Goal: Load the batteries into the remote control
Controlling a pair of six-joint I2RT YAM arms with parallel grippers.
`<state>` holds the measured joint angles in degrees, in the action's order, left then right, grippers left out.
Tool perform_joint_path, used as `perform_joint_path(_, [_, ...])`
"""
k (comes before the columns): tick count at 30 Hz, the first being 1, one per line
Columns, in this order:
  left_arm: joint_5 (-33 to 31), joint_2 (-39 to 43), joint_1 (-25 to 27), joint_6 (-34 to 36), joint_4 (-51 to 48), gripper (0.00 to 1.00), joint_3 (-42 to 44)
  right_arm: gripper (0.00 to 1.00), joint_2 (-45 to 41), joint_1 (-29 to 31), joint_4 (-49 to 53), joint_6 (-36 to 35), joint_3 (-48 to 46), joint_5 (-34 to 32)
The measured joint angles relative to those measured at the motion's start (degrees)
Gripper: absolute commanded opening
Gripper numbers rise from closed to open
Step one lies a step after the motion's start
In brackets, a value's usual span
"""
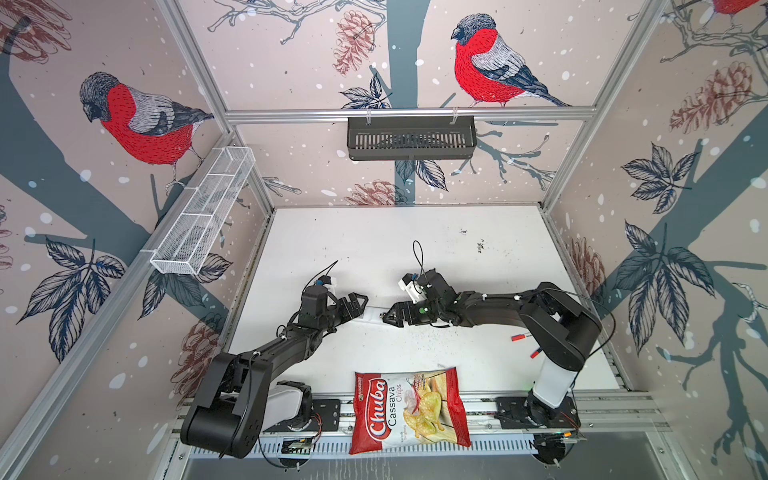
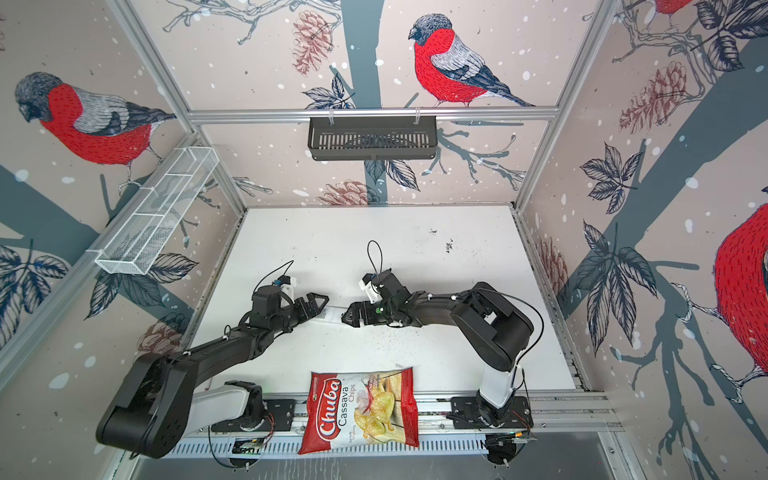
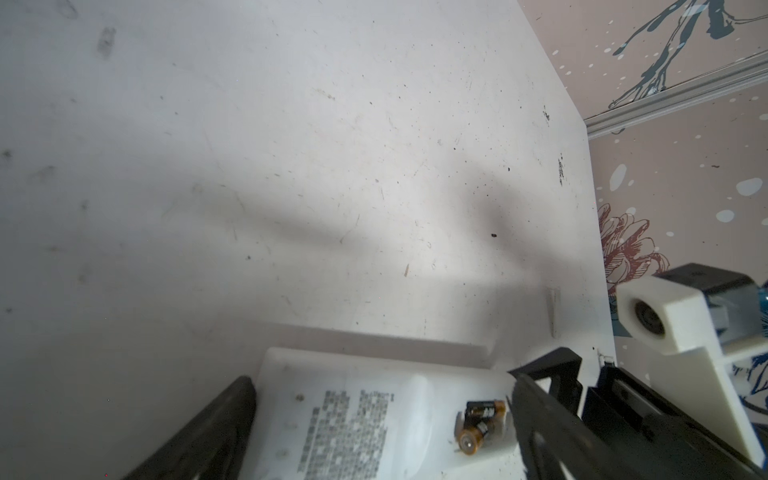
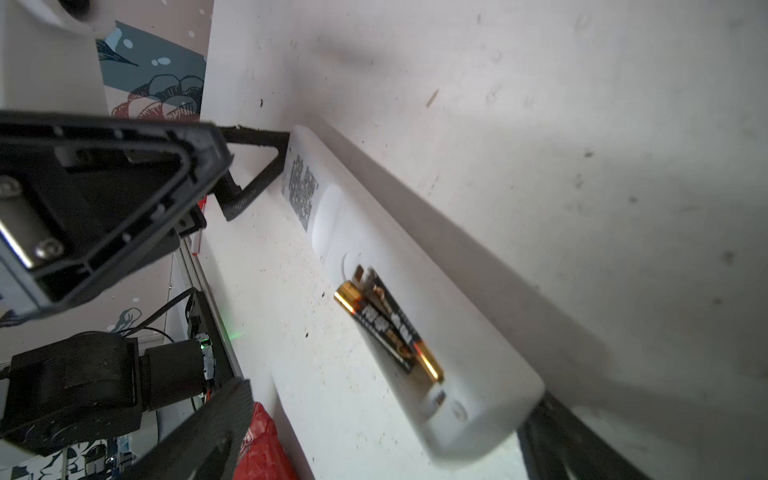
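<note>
Next, my right gripper backs off, turns square and nudges the slanted upper battery's gold end (image 4: 348,296) into the bay (image 4: 393,340), because that end sticks out past the edge of the remote control's bay.
The remote control (image 1: 373,312) (image 2: 332,312) lies back up on the white table between my two grippers. Its battery bay is uncovered. In the bay lie the two batteries (image 4: 386,328) (image 3: 482,419), dark with gold ends, one slanted across the other. My left gripper (image 1: 358,304) (image 3: 382,453) is open, a finger on each side of the remote's printed end (image 3: 349,428), holding nothing. My right gripper (image 1: 387,318) (image 4: 382,451) is open too, its fingers astride the bay end (image 4: 478,415).
A red Chuba chips bag (image 1: 409,409) lies at the table's front edge. Two small red-tipped bits (image 1: 520,337) lie near the right arm's base. A black basket (image 1: 411,137) hangs on the back wall and a white wire basket (image 1: 203,212) on the left wall.
</note>
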<state>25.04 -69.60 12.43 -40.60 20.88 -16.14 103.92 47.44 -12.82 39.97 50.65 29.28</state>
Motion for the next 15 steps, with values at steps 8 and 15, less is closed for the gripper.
perform_joint_path(8, [2.16,1.46,0.28,-1.55,-0.37,0.95,0.94,0.99,3.23,0.37,4.00,-2.67,5.88,-4.17])
perform_joint_path(15, [2.99,1.22,0.37,-1.57,-0.22,0.95,0.98,0.99,2.95,0.11,5.53,-3.10,6.21,-9.90])
